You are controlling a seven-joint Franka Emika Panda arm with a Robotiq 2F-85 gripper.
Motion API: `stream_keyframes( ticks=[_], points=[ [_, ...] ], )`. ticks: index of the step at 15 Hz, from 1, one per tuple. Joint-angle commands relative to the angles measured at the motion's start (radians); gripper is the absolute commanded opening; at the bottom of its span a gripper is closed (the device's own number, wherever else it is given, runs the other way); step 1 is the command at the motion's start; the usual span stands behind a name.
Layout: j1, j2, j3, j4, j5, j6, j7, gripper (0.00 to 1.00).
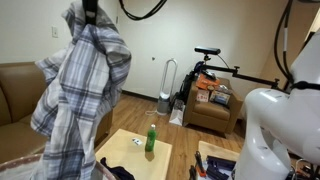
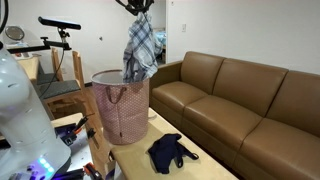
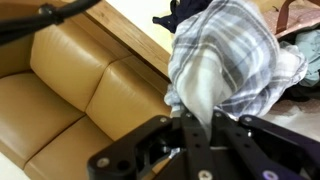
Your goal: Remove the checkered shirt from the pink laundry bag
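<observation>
My gripper has the checkered shirt's lower end hanging at the pink laundry bag's rim, so I'll swing the shirt over the wooden table and lower it there.
The checkered shirt hangs in the air from my gripper, which is shut on its top. In an exterior view the shirt dangles above the pink laundry bag, its lower end still at the bag's rim. My gripper is high over the bag there. In the wrist view the shirt drapes down from between the black fingers, and the gripper pinches the cloth. The bag's rim shows at the top right.
A brown leather sofa runs beside the small wooden table, which holds a dark plain cloth. A green bottle stands on the table. A chair with clutter and a stand are at the back.
</observation>
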Motion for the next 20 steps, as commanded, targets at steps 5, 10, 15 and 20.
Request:
stream_keyframes(
  ticks=[5, 10, 15, 20],
  points=[
    [-0.048, -0.243, -0.028, 0.019, 0.051, -0.198, 0.043, 0.05],
    [-0.044, -0.276, -0.03, 0.046, 0.031, -0.227, 0.026, 0.08],
    [-0.046, -0.242, -0.035, 0.04, 0.037, -0.216, 0.03, 0.06],
    [-0.119, -0.186, -0.106, -0.004, 0.048, -0.168, 0.147, 0.05]
  ],
)
